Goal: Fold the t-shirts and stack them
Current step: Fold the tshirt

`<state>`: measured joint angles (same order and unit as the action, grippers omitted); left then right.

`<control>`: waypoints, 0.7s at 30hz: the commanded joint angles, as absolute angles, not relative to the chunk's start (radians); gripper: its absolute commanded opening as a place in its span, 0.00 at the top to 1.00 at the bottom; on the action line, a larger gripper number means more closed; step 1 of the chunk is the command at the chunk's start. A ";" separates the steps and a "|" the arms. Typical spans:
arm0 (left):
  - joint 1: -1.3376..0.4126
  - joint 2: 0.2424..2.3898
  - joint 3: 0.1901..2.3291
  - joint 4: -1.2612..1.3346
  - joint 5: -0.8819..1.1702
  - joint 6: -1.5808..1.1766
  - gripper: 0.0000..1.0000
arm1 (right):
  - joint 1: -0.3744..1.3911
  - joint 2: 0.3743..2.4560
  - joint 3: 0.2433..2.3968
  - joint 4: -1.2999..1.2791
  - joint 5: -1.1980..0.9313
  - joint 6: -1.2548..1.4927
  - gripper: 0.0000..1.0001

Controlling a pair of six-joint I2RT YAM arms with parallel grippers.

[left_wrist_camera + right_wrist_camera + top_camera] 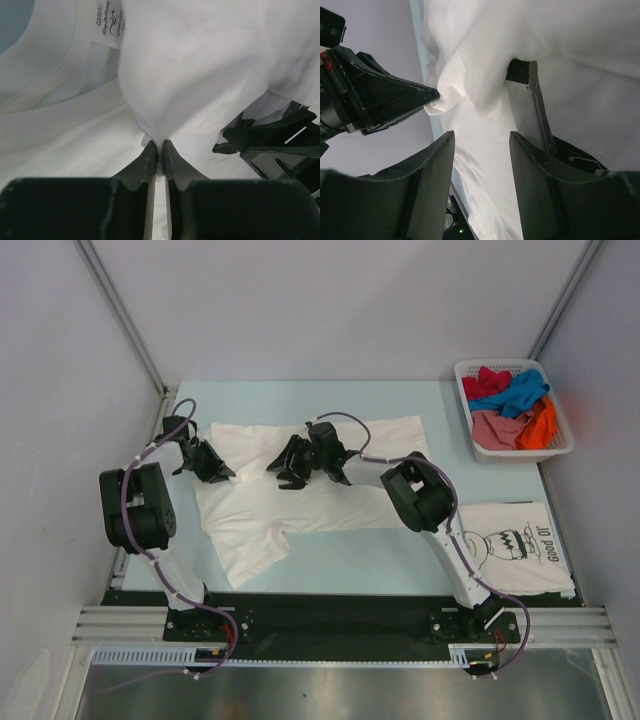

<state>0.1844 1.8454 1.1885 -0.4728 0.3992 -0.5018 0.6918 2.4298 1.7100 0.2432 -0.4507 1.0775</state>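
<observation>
The left gripper holds one end of the fold [443, 103], and the fold's drooping edge [485, 106] lies past the right gripper's open fingers, so the right gripper should pinch that edge.
A plain white t-shirt [250, 520] lies spread across the middle and left of the table, its neck label [107, 25] showing in the left wrist view. My left gripper [222, 473] [161, 146] is shut on a pinched-up fold of this shirt near its left side. My right gripper [287, 478] [481, 145] hovers open over the shirt's upper middle, close to the right of the left one, with cloth lying below its spread fingers. A folded white t-shirt with black cartoon print [515, 545] lies flat at the near right.
A white lattice basket [463, 390] at the far right holds red, blue, pink and orange shirts [515, 405]. Bare light-blue table [400, 550] shows in front of the white shirt. Grey walls close in the table's left, back and right.
</observation>
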 commanded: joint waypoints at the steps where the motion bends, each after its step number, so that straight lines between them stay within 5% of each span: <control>1: 0.186 1.815 1.229 -0.436 0.452 -0.506 0.88 | 0.698 2.445 1.733 0.290 -0.423 1.097 0.47; 6: 0.186 1.858 1.299 -0.396 0.492 -0.548 0.99 | 0.698 2.463 1.740 0.327 -0.433 1.112 0.48; 13: 0.189 1.917 1.353 -0.215 0.609 -0.673 1.00 | 0.699 2.497 1.753 0.387 -0.434 1.176 0.79; 21: 0.189 1.967 1.359 -0.060 0.663 -0.745 1.00 | 0.706 2.545 1.795 0.425 -0.419 1.245 0.84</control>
<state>0.1844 1.9659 1.3258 -0.1860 0.6067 -0.6930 0.6964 2.5271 1.7439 0.3500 -0.4335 1.1984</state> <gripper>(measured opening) 0.012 0.159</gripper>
